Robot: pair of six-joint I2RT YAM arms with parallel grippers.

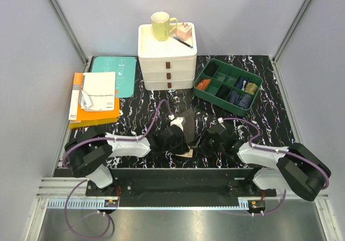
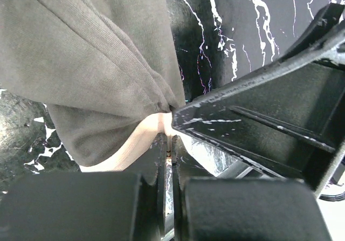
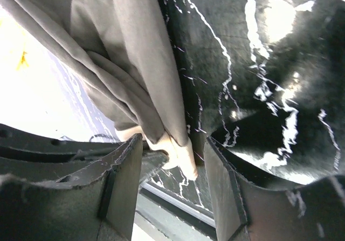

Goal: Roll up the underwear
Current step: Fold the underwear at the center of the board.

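One end of the bunched beige waistband [image 2: 163, 122] has both grippers crowded around it, so next my right gripper pinches it there while my left gripper goes to the waistband's other end [image 2: 101, 165].
The olive-brown underwear [image 1: 188, 123] with a beige waistband is bunched and lifted near the table's front edge, between both arms. In the left wrist view my left gripper [image 2: 171, 142] is shut on the beige waistband [image 2: 153, 126], and the olive cloth [image 2: 97, 63] spreads up and away from the jaws. In the right wrist view my right gripper [image 3: 173, 152] stands open. A fold of the waistband [image 3: 180, 153] and the olive cloth [image 3: 124, 52] hang between its fingers, which do not pinch them. From above, the left gripper [image 1: 175, 139] and right gripper [image 1: 211, 138] sit close together.
A white drawer unit [image 1: 167, 63] at the back carries a yellow-green mug [image 1: 161, 25]. To its right is a green divided tray [image 1: 252, 78] of small sock bundles. Books and papers [image 1: 94, 98] lie at the left. The table top [image 1: 135, 111] is black marble-patterned.
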